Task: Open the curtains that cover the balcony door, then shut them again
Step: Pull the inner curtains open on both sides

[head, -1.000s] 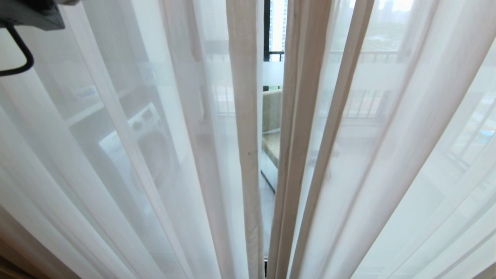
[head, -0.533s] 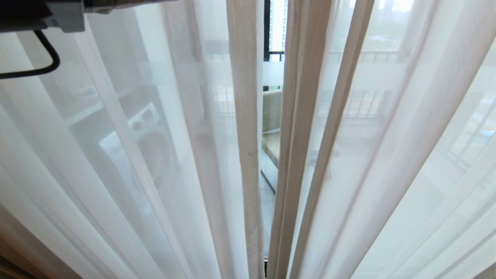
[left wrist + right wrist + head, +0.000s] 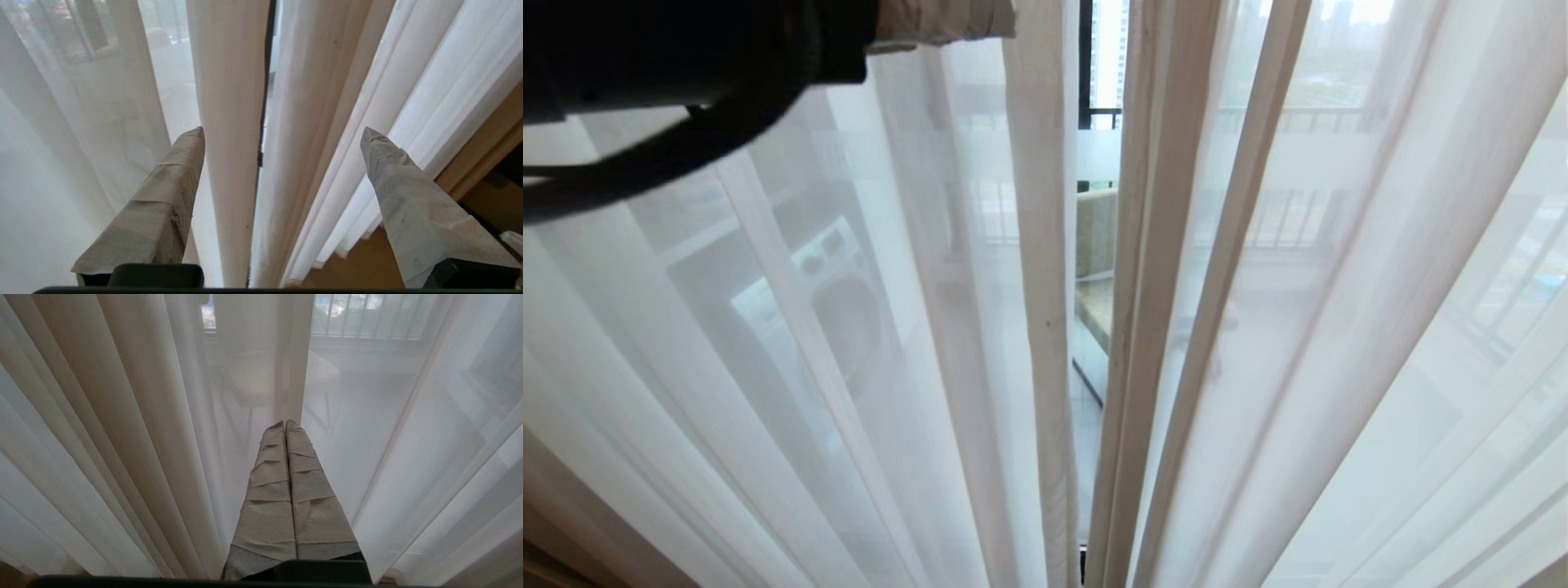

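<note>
The sheer white curtain has loose folds [image 3: 954, 304] running down it. It will slip to the side and gather clear of the door glass when I pull its hem [image 3: 1044, 294].
The sheer white curtains [image 3: 866, 343] hang shut across the head view, and their two hemmed edges [image 3: 1045, 327] almost meet at the middle. Through the narrow slit shows the balcony door's black frame [image 3: 1085, 73] and frosted band [image 3: 1098, 155]. My left arm [image 3: 686, 49] reaches in from the top left, one taped finger [image 3: 947, 20] close to the left hem. In the left wrist view the left gripper [image 3: 282, 130] is open, both hems [image 3: 233, 122] between its fingers and nothing gripped. My right gripper [image 3: 284, 422] is shut and empty, just in front of a sheer panel [image 3: 367, 437].
A washing machine [image 3: 837, 286] shows dimly behind the left sheer. A beige seat [image 3: 1094, 310] lies past the slit. Balcony railing [image 3: 367, 314] and a chair [image 3: 253, 379] show through the fabric. Wooden floor [image 3: 359, 265] lies under the curtain hems.
My left arm has swung right along the top of the head view, from the far corner to near the middle slit. The curtains hang as before.
</note>
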Tool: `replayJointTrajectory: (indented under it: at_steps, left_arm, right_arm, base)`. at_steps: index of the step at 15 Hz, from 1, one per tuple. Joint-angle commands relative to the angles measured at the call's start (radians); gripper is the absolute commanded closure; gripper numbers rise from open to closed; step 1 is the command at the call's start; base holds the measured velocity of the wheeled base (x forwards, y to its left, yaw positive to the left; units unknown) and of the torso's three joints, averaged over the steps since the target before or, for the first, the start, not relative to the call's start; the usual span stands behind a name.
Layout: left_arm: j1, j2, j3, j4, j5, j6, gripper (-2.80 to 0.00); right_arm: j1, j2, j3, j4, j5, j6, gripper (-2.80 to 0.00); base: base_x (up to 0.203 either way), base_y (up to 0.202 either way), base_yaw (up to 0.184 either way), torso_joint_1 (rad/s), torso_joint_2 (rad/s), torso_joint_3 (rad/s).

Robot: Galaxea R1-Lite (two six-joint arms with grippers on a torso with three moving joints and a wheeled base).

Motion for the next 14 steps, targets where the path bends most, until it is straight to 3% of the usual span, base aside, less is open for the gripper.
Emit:
replayJointTrajectory:
  at_steps: [1,6,9,14]
  left_arm:
    - [-0.005,0.052,-0.009,-0.034,0.072,0.019,-2.8]
    - [-0.005,0.172,-0.135,-0.09,0.18,0.047,-2.8]
    - [0.006,0.255,-0.242,-0.091,0.198,0.063,-2.8]
    - [0.047,0.405,-0.457,-0.133,0.227,0.143,-2.8]
  right_arm:
    - [0.0,0.0,0.0,0.0,0.0,0.0,0.0]
    - [0.0,0.0,0.0,0.0,0.0,0.0,0.0]
    - [0.0,0.0,0.0,0.0,0.0,0.0,0.0]
    - [0.0,0.0,0.0,0.0,0.0,0.0,0.0]
  base:
    - [0.0,0.0,0.0,0.0,0.0,0.0]
    - [0.0,0.0,0.0,0.0,0.0,0.0]
    - [0.0,0.0,0.0,0.0,0.0,0.0]
    - [0.0,0.0,0.0,0.0,0.0,0.0]
